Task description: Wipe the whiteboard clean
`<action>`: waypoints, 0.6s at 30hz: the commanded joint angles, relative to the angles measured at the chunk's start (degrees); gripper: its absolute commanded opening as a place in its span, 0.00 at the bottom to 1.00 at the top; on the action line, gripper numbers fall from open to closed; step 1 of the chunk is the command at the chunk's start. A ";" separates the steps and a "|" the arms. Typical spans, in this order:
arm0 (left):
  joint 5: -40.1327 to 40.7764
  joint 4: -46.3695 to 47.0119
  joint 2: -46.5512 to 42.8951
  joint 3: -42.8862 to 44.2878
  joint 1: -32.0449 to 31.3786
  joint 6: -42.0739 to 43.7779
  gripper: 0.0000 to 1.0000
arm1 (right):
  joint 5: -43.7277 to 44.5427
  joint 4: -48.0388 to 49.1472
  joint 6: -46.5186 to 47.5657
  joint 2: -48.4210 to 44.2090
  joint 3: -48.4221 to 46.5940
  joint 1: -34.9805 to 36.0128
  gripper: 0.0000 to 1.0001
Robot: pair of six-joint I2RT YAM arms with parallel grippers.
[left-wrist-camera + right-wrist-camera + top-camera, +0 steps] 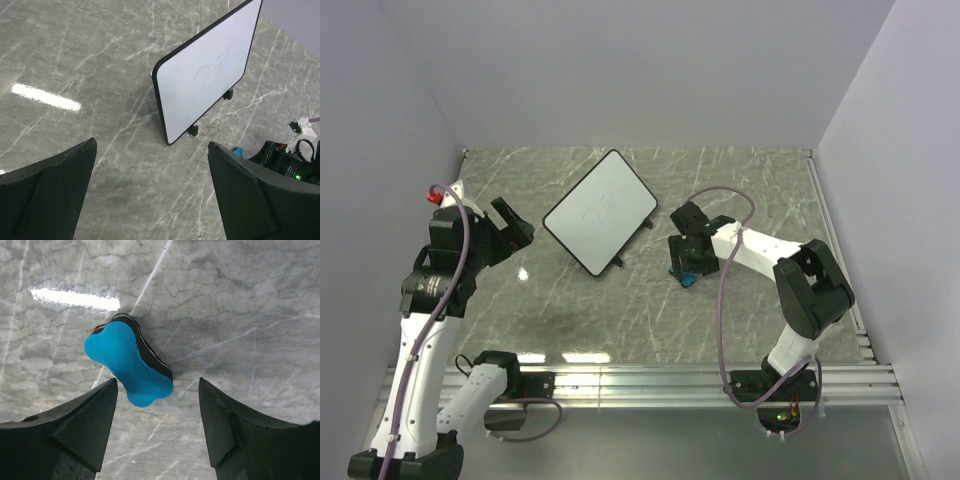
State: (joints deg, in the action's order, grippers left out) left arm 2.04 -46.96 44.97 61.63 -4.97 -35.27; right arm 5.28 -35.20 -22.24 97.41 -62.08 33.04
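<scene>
My right gripper's open fingers have the blue eraser slanting across them, so I should turn them in line with it and close around the eraser's narrow middle.
The whiteboard lies tilted on the grey marble table, white with a thin black frame and small black feet on its right edge. In the left wrist view the whiteboard shows faint red pen marks. A blue bone-shaped eraser with a black felt underside lies flat on the table; its tip shows under the right gripper in the top view. My right gripper is open right over the eraser, which it does not touch. My left gripper is open and empty, left of the board.
The table is walled by white panels at the back and both sides. A metal rail runs along the near edge by the arm bases. The right arm's wrist and cable show at the right of the left wrist view.
</scene>
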 commanded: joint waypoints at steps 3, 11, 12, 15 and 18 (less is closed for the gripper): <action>-0.37 -0.06 0.73 3.06 -0.21 0.81 0.99 | 0.96 4.09 2.02 -0.99 -0.66 0.89 0.73; -0.46 -2.17 0.29 4.47 -0.21 1.08 0.99 | 1.14 3.30 2.64 3.40 -4.97 3.43 0.72; -0.37 -2.61 0.12 4.73 -0.21 1.16 0.99 | 1.31 3.38 2.90 3.58 -4.98 3.79 0.72; 0.06 -3.57 -0.58 5.08 -0.21 1.43 0.99 | 1.58 3.73 2.73 4.46 -4.28 4.76 0.71; 0.50 -4.72 -1.11 5.08 -0.21 1.60 0.99 | 1.66 4.35 2.03 5.07 -2.96 4.93 0.70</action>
State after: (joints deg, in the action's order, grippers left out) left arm 1.85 -50.37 45.17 64.38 -4.97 -34.98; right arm 5.56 -32.34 -20.08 102.00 -65.23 37.60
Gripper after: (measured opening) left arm 0.994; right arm 0.710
